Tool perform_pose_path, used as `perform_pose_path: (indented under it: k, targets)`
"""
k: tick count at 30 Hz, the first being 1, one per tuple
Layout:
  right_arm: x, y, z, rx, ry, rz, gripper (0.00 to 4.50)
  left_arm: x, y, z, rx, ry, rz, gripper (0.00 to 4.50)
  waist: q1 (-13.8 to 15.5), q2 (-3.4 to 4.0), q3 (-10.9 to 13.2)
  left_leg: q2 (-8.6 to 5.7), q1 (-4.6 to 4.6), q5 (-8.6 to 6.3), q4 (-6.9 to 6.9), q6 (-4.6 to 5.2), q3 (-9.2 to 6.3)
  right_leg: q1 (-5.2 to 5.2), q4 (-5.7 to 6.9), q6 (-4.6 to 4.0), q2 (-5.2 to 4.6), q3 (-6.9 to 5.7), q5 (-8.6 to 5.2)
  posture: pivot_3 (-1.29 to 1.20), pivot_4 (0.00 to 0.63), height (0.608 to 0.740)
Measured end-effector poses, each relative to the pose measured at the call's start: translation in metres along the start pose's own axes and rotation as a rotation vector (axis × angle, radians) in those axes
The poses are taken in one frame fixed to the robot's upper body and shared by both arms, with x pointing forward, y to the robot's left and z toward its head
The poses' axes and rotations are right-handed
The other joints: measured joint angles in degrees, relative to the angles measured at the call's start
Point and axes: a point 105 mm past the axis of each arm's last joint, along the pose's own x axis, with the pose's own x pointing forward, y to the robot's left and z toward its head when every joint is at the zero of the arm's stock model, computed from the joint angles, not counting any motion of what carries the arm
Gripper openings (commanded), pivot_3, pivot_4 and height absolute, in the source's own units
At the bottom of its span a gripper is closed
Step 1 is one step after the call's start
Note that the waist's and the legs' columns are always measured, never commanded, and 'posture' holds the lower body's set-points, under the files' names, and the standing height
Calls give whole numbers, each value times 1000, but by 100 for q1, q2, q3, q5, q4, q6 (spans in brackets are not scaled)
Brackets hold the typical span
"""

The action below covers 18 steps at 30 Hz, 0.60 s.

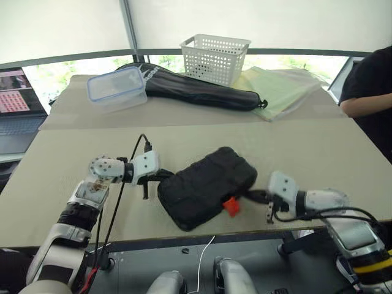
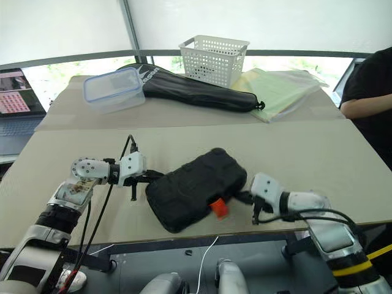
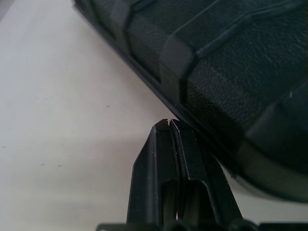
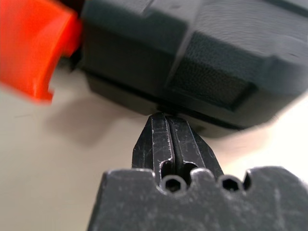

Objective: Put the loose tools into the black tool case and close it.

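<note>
The orange latch (image 1: pixel 231 206) sticks out beside my right gripper's tips, so my right gripper should back off and press the latch while my left gripper steadies the lid (image 1: pixel 199 182).
The black tool case (image 1: pixel 208 187) lies shut and askew near the table's front edge, its orange latch (image 1: pixel 231 206) sticking out on the side nearest me. My left gripper (image 1: pixel 164 175) is shut, its tips against the case's left edge (image 3: pixel 216 62). My right gripper (image 1: pixel 251 196) is shut too, its tips at the case's right side (image 4: pixel 192 43), just beside the latch (image 4: pixel 33 48). Neither gripper holds anything. The loose tools are out of view.
At the back stand a clear lidded box (image 1: pixel 116 87), a long black soft bag (image 1: pixel 196 86), a white basket (image 1: pixel 215 58) and pale green sheets (image 1: pixel 282 89). A laptop (image 1: pixel 18 101) sits far left. A person's arm (image 1: pixel 367 104) rests at the table's right edge.
</note>
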Motion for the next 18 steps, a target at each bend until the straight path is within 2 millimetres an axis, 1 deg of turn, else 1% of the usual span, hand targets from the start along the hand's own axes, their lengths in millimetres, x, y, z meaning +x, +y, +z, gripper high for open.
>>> perform_pose_path:
  k: [2, 3, 5, 6, 7, 8, 10, 11, 12, 14, 16, 18]
  targets:
    - [-1, 0, 0, -1, 1, 4, 0, 0, 1, 2, -9, -7, 6, 81, 27, 0, 0, -2, -17, 1, 4, 1, -4, -14, -1, 0, 0, -5, 0, 0, 150, 740]
    - [-3, 1, 0, 5, -1, 14, 0, 0, 5, 6, -30, -18, 18, 81, 40, 0, 0, -4, -25, 1, 13, 1, -2, -18, 0, 0, -1, -7, 0, 0, 150, 740]
    - [-12, 3, 1, 21, -12, 37, 0, -4, 26, 25, -84, -75, 72, 81, 52, 0, 0, -10, -58, 1, 45, 2, -7, -35, 1, 3, 0, -15, 3, 0, 150, 740]
    - [-17, 2, 3, 27, -19, 44, 0, -9, 38, 40, -98, -118, 102, 81, 44, 0, 0, -13, -67, 1, 58, 3, -4, -44, 1, 9, 1, -16, 6, 0, 150, 740]
    - [-20, 0, 4, 29, -23, 43, 0, -12, 44, 49, -94, -137, 114, 81, 29, 0, 0, -13, -72, 1, 64, 3, -4, -45, 1, 12, -1, -16, 8, 0, 150, 740]
    - [-25, 1, 5, 34, -24, 51, 0, -14, 48, 64, -90, -172, 110, 81, 14, 0, 0, -14, -73, 0, 66, 4, -4, -45, 0, 14, -4, -14, 10, 0, 150, 740]
    - [-38, 5, 7, 45, -17, 87, 0, -9, 42, 91, -69, -230, 38, 81, 4, 1, 0, -15, -75, 0, 68, 4, -6, -42, -1, 16, -6, -10, 10, 0, 150, 740]
    - [-42, 6, 10, 45, -24, 99, 0, -4, 37, 97, -58, -234, -1, 81, 3, 1, -1, -15, -75, 0, 68, 4, -6, -42, -1, 16, -6, -9, 11, 0, 150, 740]
    - [-44, 8, 12, 44, -28, 109, 0, 2, 30, 98, -43, -225, -40, 81, -3, 1, -1, -14, -71, 0, 68, 4, -5, -42, 3, 15, -6, -8, 11, 0, 150, 740]
    - [-45, 13, 20, 48, -50, 137, 0, 22, 11, 90, -5, -175, -128, 81, -26, 3, -2, -5, -60, -1, 67, 3, -1, -31, 3, 6, -4, 3, 16, 0, 150, 740]
    - [-43, 22, 28, 63, -79, 171, 0, 44, -10, 67, 41, -88, -217, 81, -27, 3, -1, 2, -49, 3, 62, -4, -1, -20, 2, -3, 0, 3, 21, 0, 150, 740]
    - [-39, 31, 33, 77, -102, 202, 0, 49, -11, 67, 126, -83, -223, 81, 4, -1, 0, 12, -19, 2, 59, -4, -13, 17, -8, -4, 2, -4, 20, 0, 150, 740]
